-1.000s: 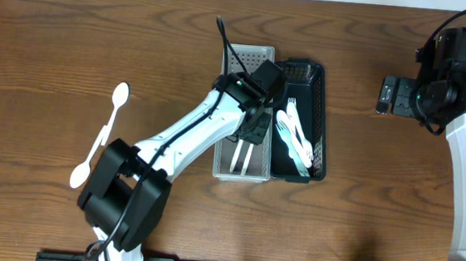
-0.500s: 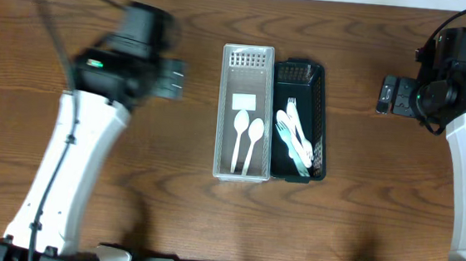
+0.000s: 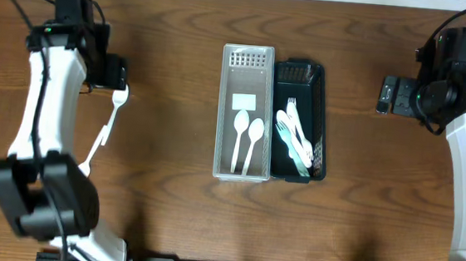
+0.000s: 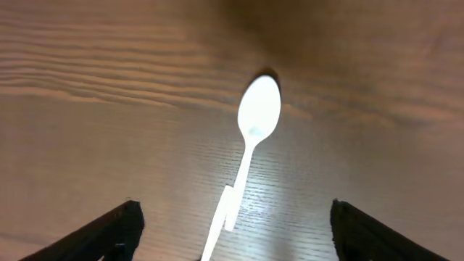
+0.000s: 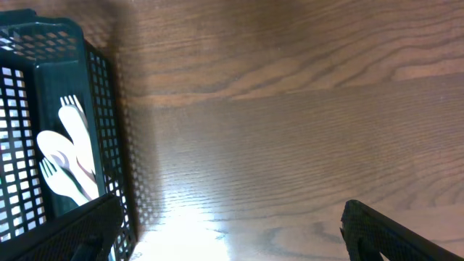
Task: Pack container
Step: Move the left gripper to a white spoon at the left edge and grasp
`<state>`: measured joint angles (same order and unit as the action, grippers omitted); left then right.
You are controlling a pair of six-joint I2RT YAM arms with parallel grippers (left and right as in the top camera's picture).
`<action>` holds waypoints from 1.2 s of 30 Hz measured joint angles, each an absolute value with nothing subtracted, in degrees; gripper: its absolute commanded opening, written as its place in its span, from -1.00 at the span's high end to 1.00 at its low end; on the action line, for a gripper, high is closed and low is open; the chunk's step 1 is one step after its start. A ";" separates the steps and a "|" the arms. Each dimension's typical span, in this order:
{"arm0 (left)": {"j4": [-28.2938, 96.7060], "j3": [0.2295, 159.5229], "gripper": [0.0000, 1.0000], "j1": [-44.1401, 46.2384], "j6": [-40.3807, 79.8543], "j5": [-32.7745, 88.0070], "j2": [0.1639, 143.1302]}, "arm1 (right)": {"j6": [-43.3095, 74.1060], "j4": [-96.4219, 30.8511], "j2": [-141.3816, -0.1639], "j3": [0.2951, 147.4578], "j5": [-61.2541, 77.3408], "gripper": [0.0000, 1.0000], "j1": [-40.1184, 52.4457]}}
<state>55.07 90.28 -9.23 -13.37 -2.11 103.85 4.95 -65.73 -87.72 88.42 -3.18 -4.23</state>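
The spoon's neck (image 3: pixel 114 111) is clear of the second spoon and in the middle between my open fingers, so my left gripper should keep going down and close below the bowl (image 3: pixel 116 107).
A white plastic spoon (image 3: pixel 115 104) lies on the wooden table at the left, its handle overlapping a second white spoon (image 3: pixel 89 159) that is partly hidden by the arm. My left gripper (image 3: pixel 113 76) hovers high above the spoon (image 4: pixel 259 112), open and empty (image 4: pixel 232 243), its fingers either side of the handle. A grey tray (image 3: pixel 225 113) holds two white spoons (image 3: pixel 247 132). Beside it, a black mesh basket (image 3: pixel 323 121) holds two forks and a white spoon (image 3: pixel 293 134). My right gripper (image 3: pixel 383 95) is open and empty (image 5: pixel 232 243), right of the basket (image 5: pixel 109 109).
The tray and basket stand side by side in the middle of the table. Bare wood lies between the tray and the left spoons. The right arm's base runs along the right edge.
My left arm has left the grey tray, where two spoons now lie, and swung to the far left, stopping over the spoons on the table. The right arm has not moved.
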 measured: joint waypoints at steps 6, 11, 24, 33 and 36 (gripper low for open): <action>55.09 90.08 -0.84 -9.23 -17.91 -1.67 112.57 | 4.93 -65.36 -87.72 88.42 -3.16 -0.99 -4.23; 55.02 90.00 -0.85 -9.28 -20.58 -1.04 117.62 | 4.93 -65.43 -87.72 88.42 -3.16 -0.99 -4.23; 53.32 89.84 -0.85 -11.18 -22.96 2.87 123.90 | 4.93 -65.54 -87.72 88.42 -3.16 -0.99 -4.27; 52.62 89.84 -0.19 -11.22 -22.98 3.07 124.25 | 4.93 -65.56 -87.72 88.42 -3.16 -0.99 -4.27; 52.64 89.84 -0.07 -11.22 -23.33 3.07 124.25 | 4.95 -65.56 -87.72 88.42 -3.16 -0.98 -4.27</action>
<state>52.64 89.84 -11.22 -23.33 3.07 124.25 4.95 -65.56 -87.72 88.42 -3.16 -4.27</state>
